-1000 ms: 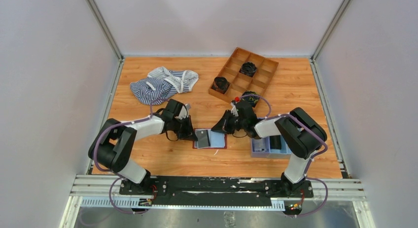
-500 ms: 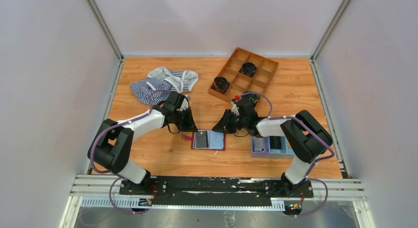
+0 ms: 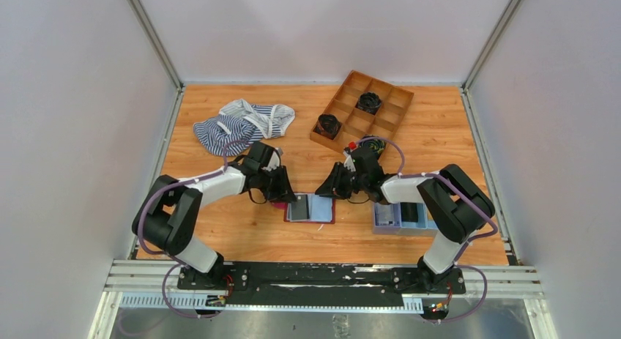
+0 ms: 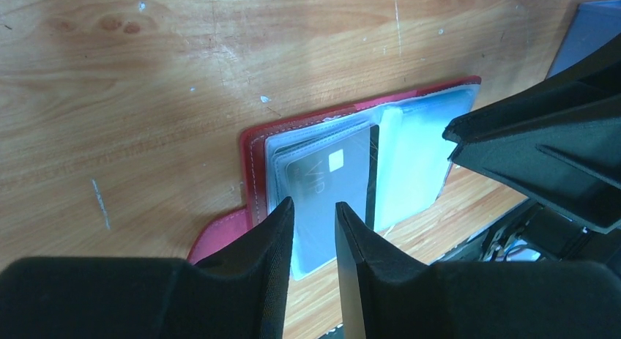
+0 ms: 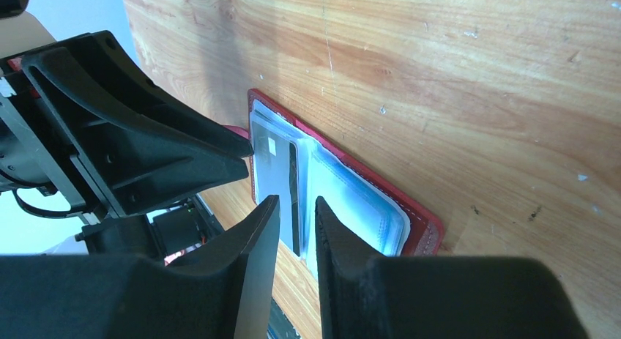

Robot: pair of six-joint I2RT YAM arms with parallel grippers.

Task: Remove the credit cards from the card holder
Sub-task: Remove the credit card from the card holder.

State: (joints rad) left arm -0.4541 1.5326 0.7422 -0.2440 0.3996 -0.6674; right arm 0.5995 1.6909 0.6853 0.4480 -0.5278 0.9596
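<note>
The credit card's dark end faces my right gripper, so my left gripper should pin the pocket's closed edge while my right gripper takes that end of the card.
The card holder lies open on the table, maroon with pale blue clear pockets; it also shows in the left wrist view and the right wrist view. A dark credit card with a small chip sits in its left pocket, also seen in the right wrist view. My left gripper hangs over the holder's left edge, jaws a narrow gap apart and empty. My right gripper is at the holder's far right edge, jaws also narrowly apart and empty.
A light-blue tray with a dark card in it sits right of the holder, under the right arm. A wooden divided tray with black coils stands at the back. A striped cloth lies at the back left.
My left gripper drew back from the holder, baring its strap tab, and has come back to its left edge. The right gripper shifted slightly right, then held still.
</note>
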